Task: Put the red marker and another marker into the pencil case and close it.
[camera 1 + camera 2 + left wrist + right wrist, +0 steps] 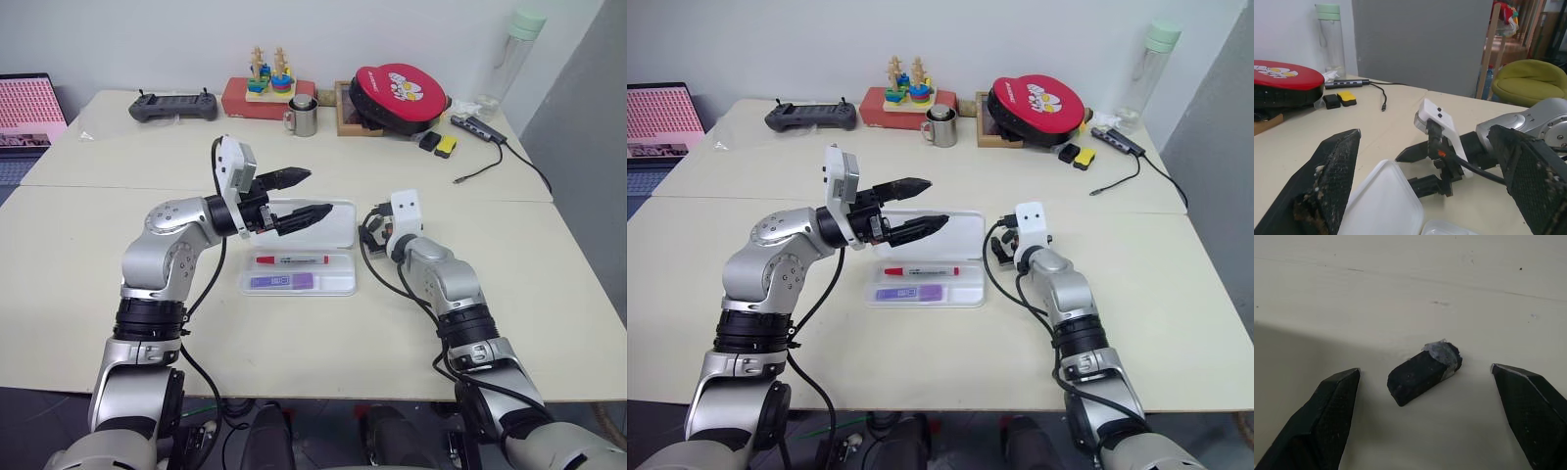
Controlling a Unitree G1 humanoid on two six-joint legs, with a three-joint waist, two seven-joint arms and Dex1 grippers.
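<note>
The red marker and the purple marker are already lying in the pencil case, but a small black object (1425, 372) still lies on the table between the fingers of the robot's right gripper, so that gripper should pick it up next and put it into the tray (334, 282) before the lid is closed.
The pencil case (335, 227) lies open on the table, its lid half flat behind the tray half. In the tray half rest the red marker (292, 260) and, in front of it, the purple marker (281, 281). My left gripper (320, 192) hovers open above the lid half and points to the right, with nothing between its fingers. Just right of the case my right gripper (1002, 245) sits low over the table, open. A small black cap-like object (1422, 374) lies on the table between its fingers (1317, 416), untouched.
Along the back of the table stand a black controller (173, 106), a red box with a stacking toy (260, 95), a metal mug (302, 117), a red round case (400, 93), a bottle (514, 54) and a cabled hub (480, 127). A laptop (29, 113) sits far left.
</note>
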